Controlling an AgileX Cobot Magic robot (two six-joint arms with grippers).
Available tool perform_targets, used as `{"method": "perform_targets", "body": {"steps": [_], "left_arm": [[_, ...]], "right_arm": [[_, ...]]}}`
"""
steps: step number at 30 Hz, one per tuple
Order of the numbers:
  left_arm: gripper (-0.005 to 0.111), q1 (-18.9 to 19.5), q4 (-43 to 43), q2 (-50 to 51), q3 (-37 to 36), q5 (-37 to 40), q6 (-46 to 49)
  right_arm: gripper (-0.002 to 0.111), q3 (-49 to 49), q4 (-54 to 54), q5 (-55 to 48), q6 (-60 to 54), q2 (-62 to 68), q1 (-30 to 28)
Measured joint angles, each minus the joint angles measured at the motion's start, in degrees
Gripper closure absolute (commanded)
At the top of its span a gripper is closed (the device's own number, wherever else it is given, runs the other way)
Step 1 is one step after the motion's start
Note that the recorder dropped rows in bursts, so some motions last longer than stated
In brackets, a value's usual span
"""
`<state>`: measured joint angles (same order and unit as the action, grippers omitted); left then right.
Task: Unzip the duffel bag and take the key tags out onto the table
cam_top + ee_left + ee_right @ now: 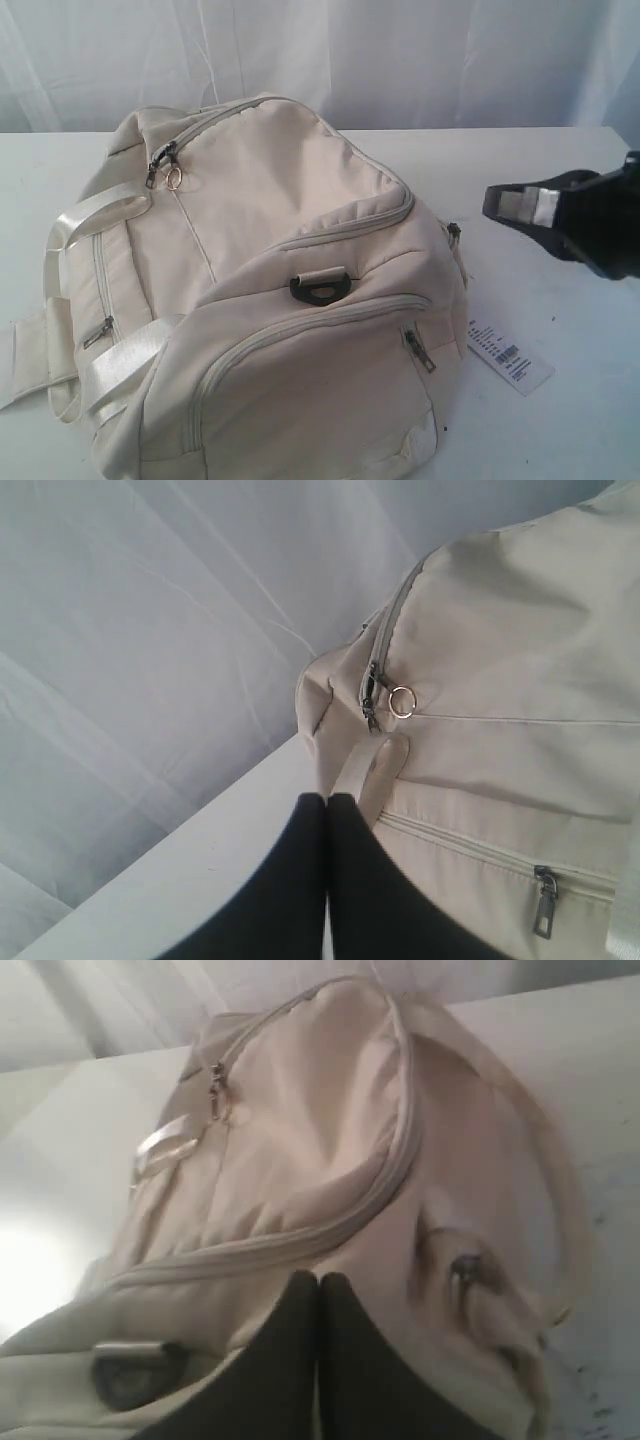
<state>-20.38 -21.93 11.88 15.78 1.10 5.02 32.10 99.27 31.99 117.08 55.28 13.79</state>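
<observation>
The duffel bag is lying crooked, and its D-ring end (322, 318) faces front. My right gripper should pull that end's near edge (195, 415) and turn the bag before unzipping it.
The cream-white duffel bag (270, 290) lies on the white table (570, 420) with its main zip closed. The metal zip pulls (163, 165) sit at the bag's far left end. No key tags show in any view. My right gripper (490, 203) hovers just right of the bag, shut and holding nothing. In the right wrist view it (318, 1278) points at the bag's end below the zip line (395, 1170). My left gripper (327, 798) is shut and empty, beside a satin strap (372, 770) and below the zip pulls (373, 695). It is out of sight in the exterior view.
A white barcode label (508, 355) lies on the table right of the bag. A black D-ring (320, 287) sits on the bag's top, and side pockets have their own zip pulls (420, 352). White curtain (400, 50) hangs behind the table.
</observation>
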Motion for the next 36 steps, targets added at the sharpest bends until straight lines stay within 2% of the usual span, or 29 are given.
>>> {"method": "perform_targets", "body": {"steps": [2,4,6,8,11,14,16,17,19,22,26,29,32,36], "left_arm": [[0.107,0.0,0.0,-1.01,0.0,0.0,0.0],[0.107,0.0,0.0,-4.11,0.0,0.0,0.0],[0.107,0.0,0.0,-6.0,-1.73,-2.02,0.0],[0.107,0.0,0.0,-6.67,-3.8,-4.97,1.56],[0.107,0.0,0.0,-6.67,-4.23,-6.08,2.67],[0.107,0.0,0.1,-6.67,-4.33,-6.08,2.79],[0.107,0.0,0.22,-6.67,-4.33,-6.08,2.79],[0.107,0.0,0.91,-6.67,-4.33,-6.08,2.79],[0.107,0.0,1.32,-6.67,-4.33,-6.08,2.79],[0.107,0.0,1.45,-6.67,-4.33,-6.08,2.79],[0.107,0.0,1.56,-6.67,-4.33,-6.08,2.79],[0.107,0.0,1.56,-6.67,-4.33,-6.08,2.79],[0.107,0.0,1.56,-6.67,-4.33,-6.08,2.79],[0.107,0.0,1.56,-6.67,-4.33,-6.08,2.79]], "right_arm": [[0.108,1.56,0.27,-2.73,-3.81,1.63,0.0],[0.108,2.8,0.6,-13.08,-20.84,3.38,0.0],[0.108,2.8,0.92,-22.73,-32.6,3.59,0.0],[0.108,2.8,1.05,-31.5,-36.48,3.78,0.0],[0.108,3.03,-4.58,-35.82,-38.89,6.47,0.11],[0.108,3.8,-21.67,-42.38,-52.65,14.71,3.05],[0.108,9.43,-40.77,-55.99,-73.67,20.2,6.68],[0.108,14.71,-53.62,-63.31,-85.81,22.89,7.94],[0.108,19.92,-68.44,-68.96,-98.48,24.82,8.85],[0.108,29.12,-97.44,-77.44,-119.4,26.17,10.61],[0.108,34.59,-117.47,-83.13,-130.74,25.94,13.01],[0.108,37.1,-127.18,-86.21,-138.44,25.92,17.37],[0.108,38.38,-129.28,-86.12,-141.42,25.92,24.85],[0.108,39.35,-121.01,-83.16,-137.61,26.18,37.18]]}}
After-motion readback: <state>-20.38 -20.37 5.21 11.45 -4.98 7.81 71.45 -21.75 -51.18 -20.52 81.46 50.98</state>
